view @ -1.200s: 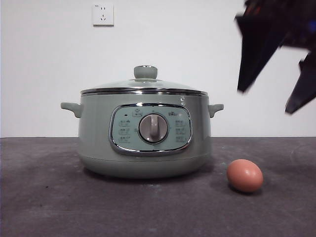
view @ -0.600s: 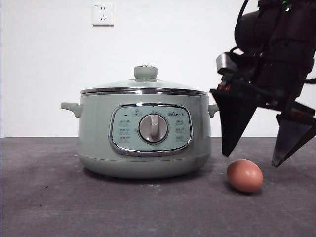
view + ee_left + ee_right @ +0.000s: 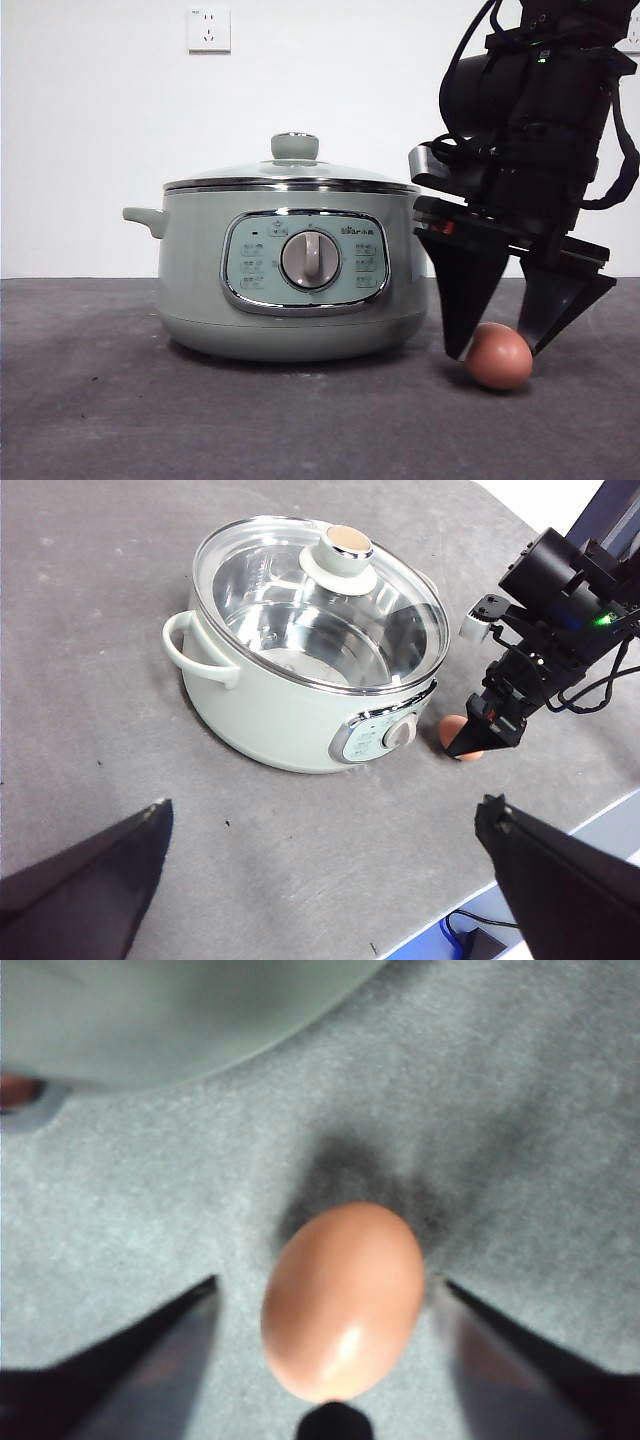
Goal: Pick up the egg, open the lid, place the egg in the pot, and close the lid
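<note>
The glass lid will come off in one piece when I open the pot, because the lid has a knob at its centre and a plain rim.
The reddish-brown egg lies on the dark table, right of the sage-green pot. The glass lid with its green knob sits shut on the pot. My right gripper is down over the egg, open, one jaw on each side of it, not closed on it. The right wrist view shows the egg lying between the two spread jaws. My left gripper is open and empty, high above the table, looking down on the pot, the lid and the egg.
A white wall with a socket stands behind the table. The table's edge runs near the right arm in the left wrist view, with cables below it. The pot's side handle sticks out on the left.
My right gripper has come down from the upper right and moved left, so that its open jaws now straddle the egg. The egg, pot and lid have not moved.
</note>
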